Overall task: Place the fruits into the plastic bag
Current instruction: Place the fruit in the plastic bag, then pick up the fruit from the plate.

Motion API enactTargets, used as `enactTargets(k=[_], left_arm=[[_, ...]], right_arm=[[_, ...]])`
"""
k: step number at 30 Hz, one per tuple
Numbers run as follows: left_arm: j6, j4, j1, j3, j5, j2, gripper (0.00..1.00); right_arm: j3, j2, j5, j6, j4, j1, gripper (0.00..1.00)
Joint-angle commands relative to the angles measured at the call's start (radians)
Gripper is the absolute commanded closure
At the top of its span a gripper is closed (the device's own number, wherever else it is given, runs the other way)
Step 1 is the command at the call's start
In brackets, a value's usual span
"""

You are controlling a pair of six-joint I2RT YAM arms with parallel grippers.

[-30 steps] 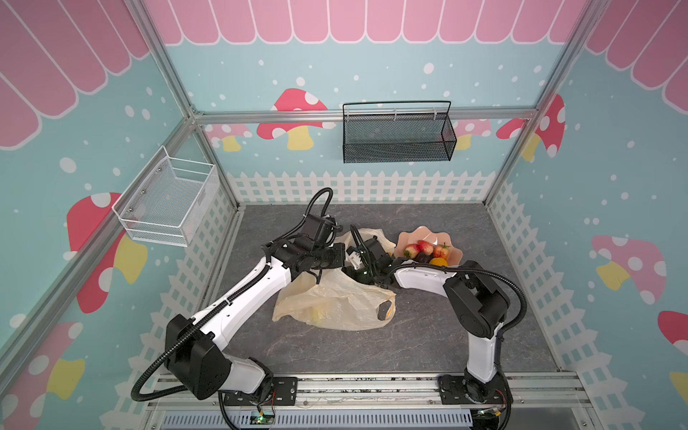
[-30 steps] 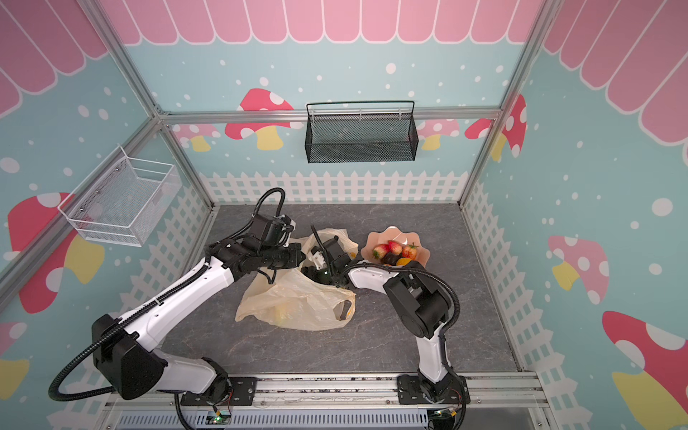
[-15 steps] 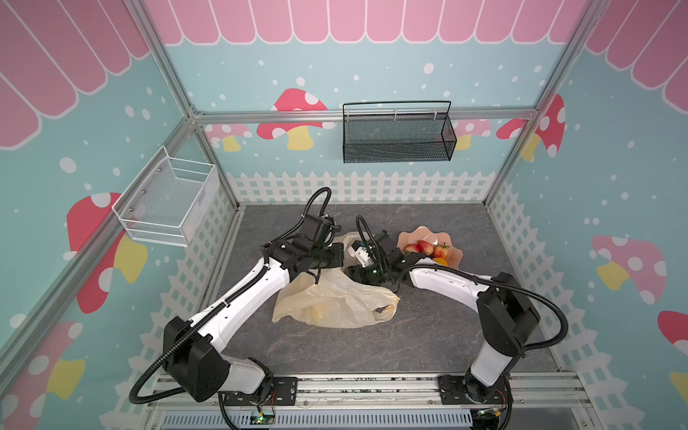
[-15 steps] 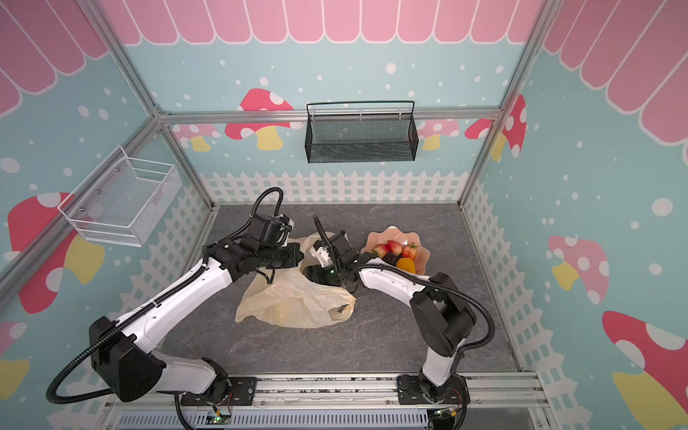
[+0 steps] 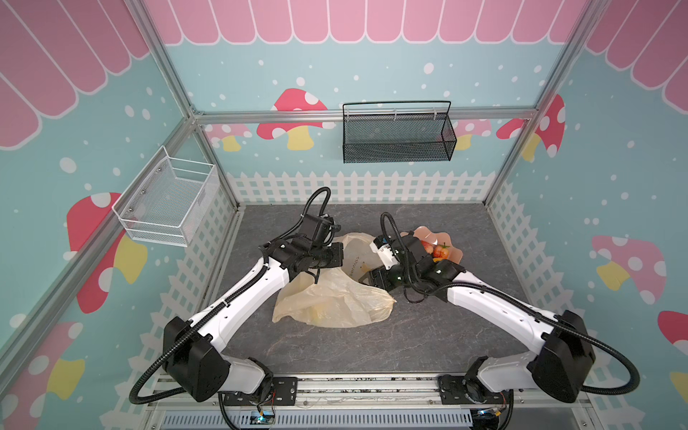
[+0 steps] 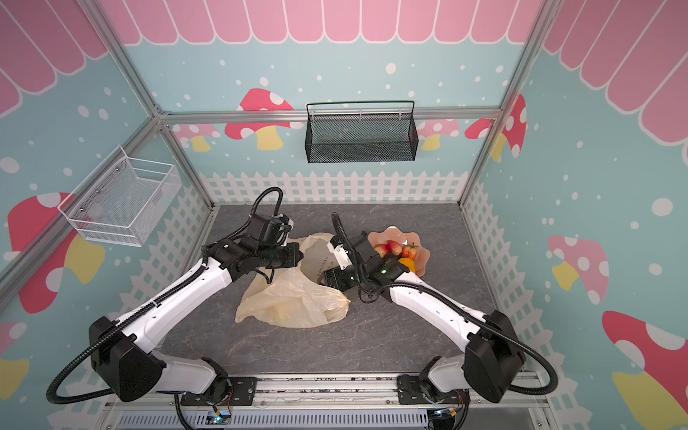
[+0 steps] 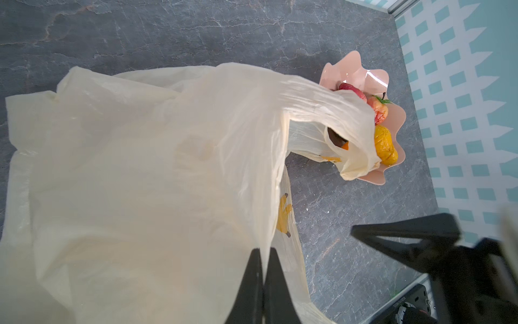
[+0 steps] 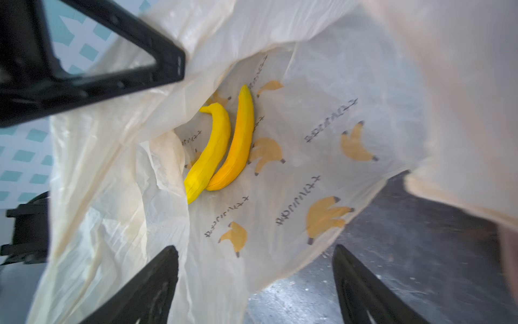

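My right gripper keeps moving to the bowl until its fingers close around the orange fruit (image 7: pixel 345 145), as the bananas are lying deep inside the plastic bag (image 8: pixel 241 141).
The cream plastic bag (image 5: pixel 331 298) (image 6: pixel 294 301) lies crumpled mid-table, its mouth held up toward the pink bowl (image 5: pixel 428 232) (image 6: pixel 409 238). My left gripper (image 7: pixel 263 252) (image 5: pixel 340 257) is shut on the bag's upper edge (image 7: pixel 140 168). At the bag's mouth my right gripper (image 8: pixel 255 249) (image 6: pixel 322 277) stands open and holds nothing; the bag's lower lip lies between its fingers. Two yellow bananas (image 8: pixel 213 151) lie side by side deep inside the bag (image 8: pixel 308 140). Red fruits (image 6: pixel 391 247) (image 7: pixel 378 110), an orange one (image 6: pixel 406 264) and a lumpy yellow-orange one (image 7: pixel 385 146) sit in the bowl (image 7: pixel 361 67).
A black mesh basket (image 5: pixel 396 137) hangs on the back wall and a white wire basket (image 5: pixel 167 201) on the left wall. White picket-fence walls close in the grey stone table (image 5: pixel 335 346). The bowl stands right behind my right wrist.
My right arm has swung its elbow out to the right and its jaws have widened at the bag's mouth. The left arm has kept its hold and place.
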Motion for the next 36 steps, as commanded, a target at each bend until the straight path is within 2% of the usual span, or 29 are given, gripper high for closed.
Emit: enactTargets(k=[1, 13, 18, 23, 36], left_arm=[[0.015, 0.012, 0.008, 0.000, 0.001, -0.022, 1.00], [0.019, 0.011, 0.008, 0.003, 0.006, -0.021, 1.00], [0.019, 0.013, 0.008, 0.001, 0.012, -0.016, 1.00], [0.020, 0.017, 0.008, 0.001, 0.017, -0.017, 1.00], [0.021, 0.024, 0.010, -0.015, 0.026, -0.026, 1.00]], right_arm=[[-0.008, -0.044, 0.126, -0.094, -0.053, -0.013, 0.09], [0.063, -0.059, 0.106, -0.057, -0.163, -0.135, 0.09], [0.111, -0.064, 0.121, -0.019, -0.269, -0.232, 0.08], [0.118, -0.001, 0.120, 0.018, -0.361, -0.340, 0.08], [0.039, 0.136, 0.145, 0.080, -0.290, -0.434, 0.13]])
